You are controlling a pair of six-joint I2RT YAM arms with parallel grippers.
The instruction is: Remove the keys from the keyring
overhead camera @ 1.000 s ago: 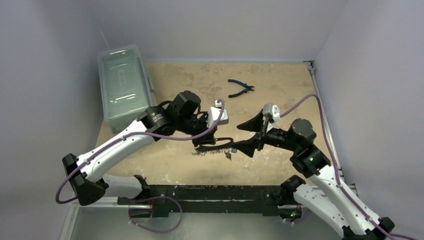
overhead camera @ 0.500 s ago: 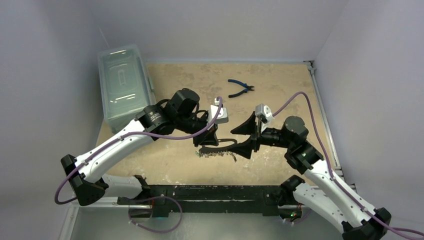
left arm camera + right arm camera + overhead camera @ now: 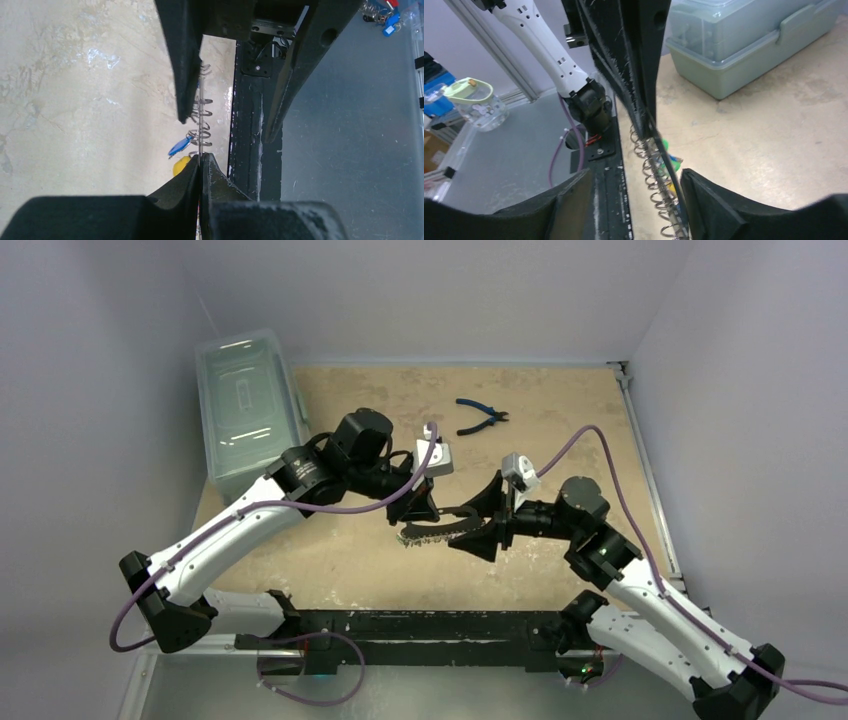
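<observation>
The keyring's rim (image 3: pixel 413 532) is pinched in my left gripper, so next my right gripper grips the other end before my left gripper opens and takes the green key (image 3: pixel 671 163).
My left gripper (image 3: pixel 420 512) is shut on the plate of the keyring (image 3: pixel 440 531), which hangs edge-on above the table. In the left wrist view my fingertips (image 3: pixel 201 159) pinch its flat dark plate, seen edge-on (image 3: pixel 201 125), with several small split rings strung on it. A blue key (image 3: pixel 179 146) and a yellow key (image 3: pixel 181 165) hang beside the plate. My right gripper (image 3: pixel 487 524) is open, its fingers on either side of the keyring's other end. In the right wrist view (image 3: pixel 634 200) the plate (image 3: pixel 665 162) and rings run between my open fingers, with a green key (image 3: pixel 666 145) behind them.
Blue-handled pliers (image 3: pixel 482 417) lie at the back of the table. A clear lidded box (image 3: pixel 248 410) stands at the left edge and shows in the right wrist view (image 3: pixel 744 40). A black rail (image 3: pixel 420 625) runs along the near edge.
My right gripper has moved left toward the left gripper and now straddles the keyring. My left gripper has lifted the keyring a little toward the back.
</observation>
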